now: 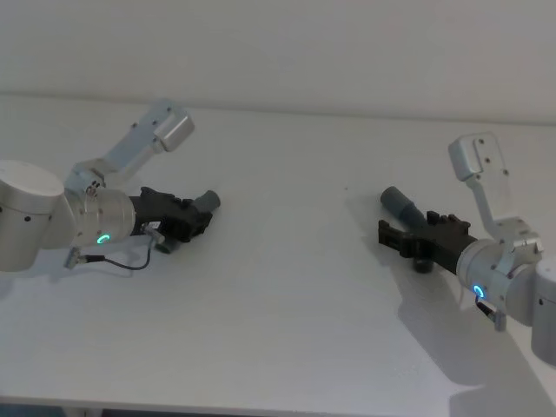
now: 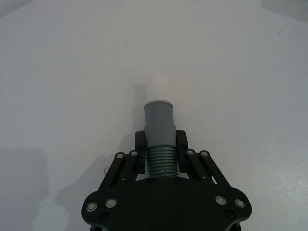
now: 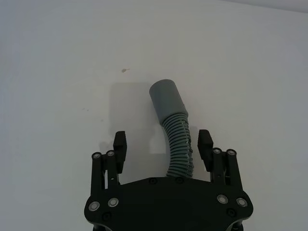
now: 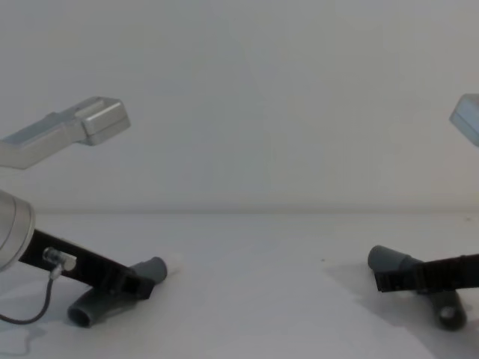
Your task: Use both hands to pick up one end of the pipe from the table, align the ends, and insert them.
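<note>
The other piece (image 4: 391, 259) will stay bent and its far end will hang down when the robot lifts it, because the corrugated part (image 3: 179, 142) curves behind the grey socket cuff.
The pipe is in two pieces on the white table (image 1: 287, 304). My left gripper (image 1: 189, 217) is shut on the corrugated part of the left piece (image 2: 159, 159), just behind its grey cuff (image 2: 159, 120) with the white tip (image 2: 161, 82) pointing toward the middle. In the chest view this piece (image 4: 112, 299) slopes, its tip end (image 4: 171, 264) higher. My right gripper (image 3: 162, 143) is open, its fingers (image 3: 120, 144) on either side of the right piece (image 3: 179, 144) without touching it. The open grey socket cuff (image 3: 166, 98) points away from the gripper.
A white wall (image 4: 262, 97) rises behind the table's far edge. A small speck (image 1: 345, 188) marks the bare table between the two pieces. The table's front edge (image 1: 261, 405) runs along the bottom of the head view.
</note>
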### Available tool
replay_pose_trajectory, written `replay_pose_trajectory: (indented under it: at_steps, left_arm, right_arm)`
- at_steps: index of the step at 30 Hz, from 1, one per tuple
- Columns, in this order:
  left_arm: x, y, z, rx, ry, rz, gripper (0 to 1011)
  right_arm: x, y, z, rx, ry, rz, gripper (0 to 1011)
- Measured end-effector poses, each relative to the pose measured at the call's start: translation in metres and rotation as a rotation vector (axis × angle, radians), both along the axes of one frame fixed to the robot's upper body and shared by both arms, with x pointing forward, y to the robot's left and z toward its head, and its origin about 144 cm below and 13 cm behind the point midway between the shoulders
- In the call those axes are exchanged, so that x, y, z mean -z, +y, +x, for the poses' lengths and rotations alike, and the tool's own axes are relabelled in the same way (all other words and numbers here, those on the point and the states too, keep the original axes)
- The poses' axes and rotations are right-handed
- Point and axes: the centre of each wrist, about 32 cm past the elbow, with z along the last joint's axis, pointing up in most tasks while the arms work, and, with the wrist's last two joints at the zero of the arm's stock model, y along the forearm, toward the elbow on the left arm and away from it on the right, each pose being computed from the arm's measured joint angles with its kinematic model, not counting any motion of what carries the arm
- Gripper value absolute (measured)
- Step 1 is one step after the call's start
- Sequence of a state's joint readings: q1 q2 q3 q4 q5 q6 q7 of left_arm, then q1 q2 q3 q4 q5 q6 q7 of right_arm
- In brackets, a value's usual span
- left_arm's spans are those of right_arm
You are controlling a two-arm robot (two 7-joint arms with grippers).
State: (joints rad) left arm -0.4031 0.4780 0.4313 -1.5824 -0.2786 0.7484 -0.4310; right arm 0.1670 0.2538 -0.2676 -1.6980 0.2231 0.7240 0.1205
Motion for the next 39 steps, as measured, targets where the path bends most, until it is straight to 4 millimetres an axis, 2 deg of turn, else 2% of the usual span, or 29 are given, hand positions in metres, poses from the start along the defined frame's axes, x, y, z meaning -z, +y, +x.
replay_pose_trajectory:
  at_steps: [4,7,11,13,18,24,28,39]
  left_arm:
    - [0.0000,0.0000,0.0000,0.000,0.000,0.000,354]
    - [0.0000,0.0000,0.0000,0.000,0.000,0.000,354]
    - [0.0000,0.0000,0.0000,0.000,0.000,0.000,354]
    - [0.0000,0.0000,0.0000,0.000,0.000,0.000,354]
    - [0.0000,0.0000,0.0000,0.000,0.000,0.000,354]
    - [0.0000,0.0000,0.0000,0.000,0.000,0.000,354]
    - [0.0000,0.0000,0.0000,0.000,0.000,0.000,354]
    - [-0.0002,-0.0001,0.0001,0.000,-0.001,0.000,354]
  right_arm:
    - [0.0002,0.0004,0.0001,0.003,0.000,0.002,816]
    - [0.0002,0.0004,0.0001,0.004,0.000,0.003,768]
    - [0.0004,0.0008,0.0001,0.005,0.000,0.004,612]
    - [0.0005,0.0009,0.0001,0.006,0.000,0.004,577]
    - [0.0006,0.0011,0.0001,0.007,0.000,0.004,388]
    - [0.0006,0.0011,0.0001,0.008,0.000,0.005,212]
    - [0.0005,0.0011,0.0001,0.009,0.000,0.005,166]
    - [0.0005,0.0014,0.0001,0.009,0.000,0.006,161]
